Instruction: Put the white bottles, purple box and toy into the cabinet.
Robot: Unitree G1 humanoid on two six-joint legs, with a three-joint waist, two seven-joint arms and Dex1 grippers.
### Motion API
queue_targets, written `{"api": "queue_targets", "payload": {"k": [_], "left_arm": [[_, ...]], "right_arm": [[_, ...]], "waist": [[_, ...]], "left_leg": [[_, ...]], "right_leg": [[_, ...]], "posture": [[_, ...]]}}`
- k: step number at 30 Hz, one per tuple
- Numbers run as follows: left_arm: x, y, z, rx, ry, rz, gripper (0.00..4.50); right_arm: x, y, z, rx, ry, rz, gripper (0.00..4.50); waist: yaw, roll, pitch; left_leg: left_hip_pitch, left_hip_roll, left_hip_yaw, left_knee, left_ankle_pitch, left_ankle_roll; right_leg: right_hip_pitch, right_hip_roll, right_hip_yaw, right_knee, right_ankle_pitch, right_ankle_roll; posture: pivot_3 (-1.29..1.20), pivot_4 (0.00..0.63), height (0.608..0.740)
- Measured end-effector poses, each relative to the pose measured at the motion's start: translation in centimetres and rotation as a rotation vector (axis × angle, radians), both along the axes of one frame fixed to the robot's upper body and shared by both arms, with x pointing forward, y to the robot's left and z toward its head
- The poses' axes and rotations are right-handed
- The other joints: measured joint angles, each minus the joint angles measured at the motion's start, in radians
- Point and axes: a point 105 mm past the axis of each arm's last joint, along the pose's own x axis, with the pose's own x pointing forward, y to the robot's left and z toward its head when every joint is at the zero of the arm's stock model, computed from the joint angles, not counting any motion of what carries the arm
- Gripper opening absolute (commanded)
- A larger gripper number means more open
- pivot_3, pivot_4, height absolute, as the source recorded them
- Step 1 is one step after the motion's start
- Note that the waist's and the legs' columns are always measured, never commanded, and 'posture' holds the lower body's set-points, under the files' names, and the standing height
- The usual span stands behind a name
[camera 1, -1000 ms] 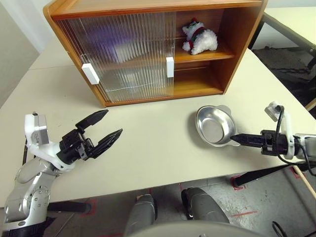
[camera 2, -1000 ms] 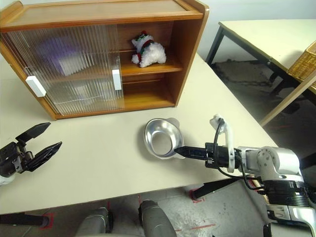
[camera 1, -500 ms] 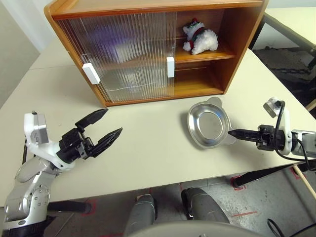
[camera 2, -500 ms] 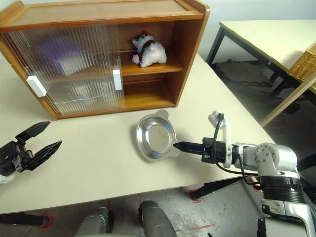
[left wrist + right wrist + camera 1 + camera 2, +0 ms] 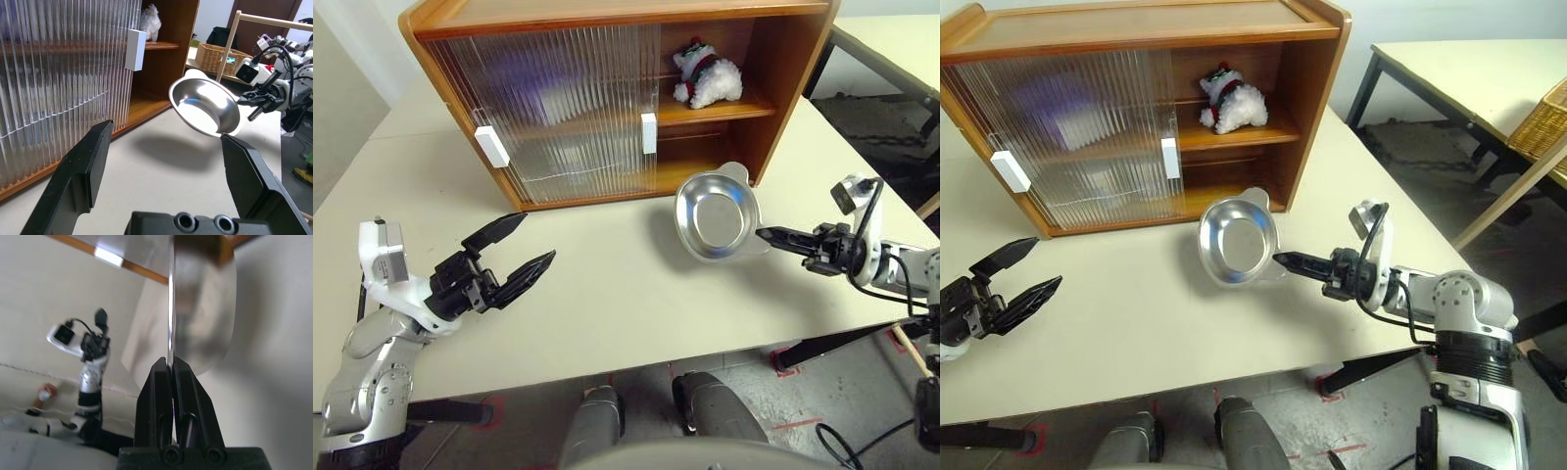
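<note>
The metal dish's free handle (image 5: 734,172) faces the cabinet's clear lower opening (image 5: 687,160). My right gripper should keep going into the opening and let go of the dish inside.
The toy (image 5: 707,76), a white plush with a red and green scarf, lies on the middle shelf in the open right part of the cabinet (image 5: 786,88). A blurred purple box (image 5: 524,83) shows behind the ribbed sliding doors (image 5: 558,108). I cannot make out the white bottles through the doors. My right gripper (image 5: 762,233) is shut on the rim handle of a shallow metal dish (image 5: 710,215), holding it tilted above the table just in front of the cabinet's lower opening. My left gripper (image 5: 533,242) hovers open and empty over the table's front left.
White block handles (image 5: 492,145) sit on the two doors, which cover the cabinet's left and middle. The cream table (image 5: 607,284) has its front edge close below both grippers. A second table (image 5: 1469,69) and a wicker basket (image 5: 1542,122) stand off to the right.
The right gripper has lifted the metal dish off the table and carried it toward the cabinet, partly tilted with its open side still facing up. The left gripper has stayed put.
</note>
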Motion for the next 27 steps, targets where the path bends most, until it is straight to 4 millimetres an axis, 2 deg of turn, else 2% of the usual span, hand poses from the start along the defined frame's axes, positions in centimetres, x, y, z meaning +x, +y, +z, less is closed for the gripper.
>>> {"api": "queue_targets", "payload": {"k": [5, 14, 18, 23, 27], "left_arm": [[0.0, 0.1, 0.0, 0.001, -0.002, 0.002, 4.50], [0.1, 0.1, 0.1, 0.002, -0.004, 0.005, 4.50], [0.2, 0.1, 0.2, 0.003, -0.007, 0.008, 4.50], [0.3, 0.0, 0.3, 0.005, -0.013, 0.008, 4.50], [0.3, 0.1, 0.2, 0.014, -0.011, 0.013, 4.50]], "right_arm": [[1.5, 0.5, -0.5, -0.005, -0.022, -0.072, 0.06], [4.6, 1.2, 0.1, -0.038, -0.129, -0.220, 0.06], [5.4, 2.3, 0.1, -0.034, -0.139, -0.241, 0.06], [7.6, 3.3, 0.1, -0.050, -0.174, -0.332, 0.06], [9.0, 3.9, -0.6, -0.057, -0.150, -0.401, 0.06]], "waist": [[-0.001, 0.000, 0.000], [-0.004, 0.001, -0.001], [-0.006, 0.001, -0.001], [-0.009, 0.001, -0.001], [-0.009, 0.001, -0.001]], "left_leg": [[0.000, 0.000, 0.000, 0.001, 0.001, 0.001], [0.001, 0.000, -0.001, 0.001, 0.003, 0.005], [0.001, 0.001, -0.001, 0.001, 0.003, 0.006], [0.001, 0.001, -0.001, 0.001, 0.005, 0.008], [0.000, 0.001, -0.001, 0.000, 0.005, 0.008]], "right_leg": [[0.000, 0.000, 0.000, 0.000, 0.002, 0.000], [0.000, 0.000, 0.000, 0.000, 0.008, -0.004], [0.000, 0.000, -0.001, 0.000, 0.008, -0.003], [-0.001, 0.000, -0.001, 0.000, 0.010, -0.003], [-0.001, 0.000, -0.001, 0.000, 0.015, -0.010]], "posture": [[-0.17, 0.071, 0.740], [-0.17, 0.076, 0.740], [-0.17, 0.075, 0.740], [-0.17, 0.072, 0.740], [-0.16, 0.072, 0.740]]}}
